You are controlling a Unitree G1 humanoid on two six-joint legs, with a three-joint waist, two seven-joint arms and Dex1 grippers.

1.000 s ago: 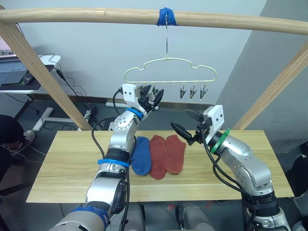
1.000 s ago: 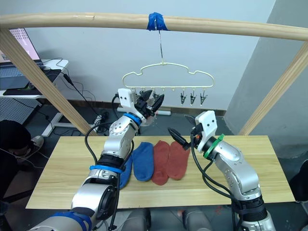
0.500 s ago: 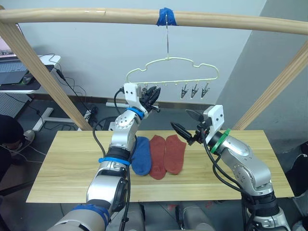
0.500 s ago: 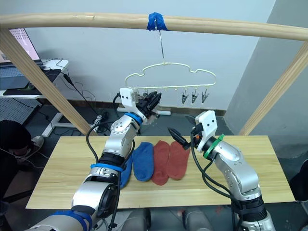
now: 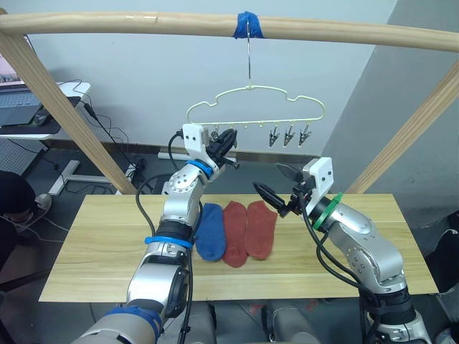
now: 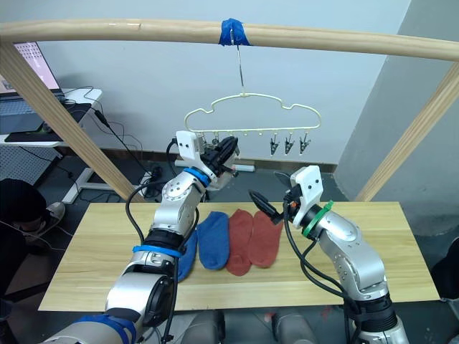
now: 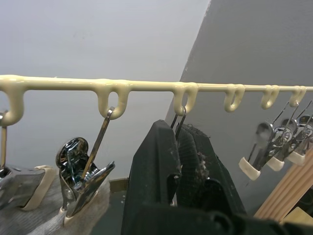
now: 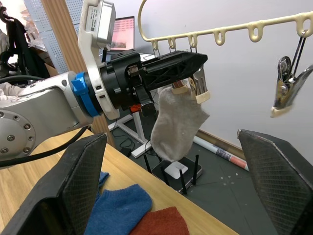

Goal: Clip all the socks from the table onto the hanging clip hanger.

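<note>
The red sock (image 5: 260, 229) nearest my right gripper will come off alone and hang down when I lift, because an edge runs (image 5: 246, 231) between the two red socks.
The pale-yellow clip hanger (image 5: 251, 89) hangs by its hook from the top pole. My left gripper (image 5: 229, 136) is raised to its row of clips, fingers (image 7: 161, 147) shut on one clip. A light grey sock (image 8: 177, 122) hangs from the clips right beside those fingers. On the table (image 5: 93, 244) a blue sock (image 5: 209, 231) and two red socks (image 5: 233, 233) (image 5: 262, 228) lie side by side; another blue sock (image 6: 185, 259) shows partly behind my left arm. My right gripper (image 5: 271, 179) hovers open and empty above the red socks.
Three free clips (image 5: 289, 136) hang at the hanger's right end. The wooden pole frame (image 5: 143, 23) spans overhead, with slanted poles at both sides and blue tape (image 5: 249, 25) at the hook. A desk with a laptop (image 5: 21, 100) stands back left.
My left gripper's fingers have closed together on the clip, and the hanger has swayed slightly. The right arm has stayed still.
</note>
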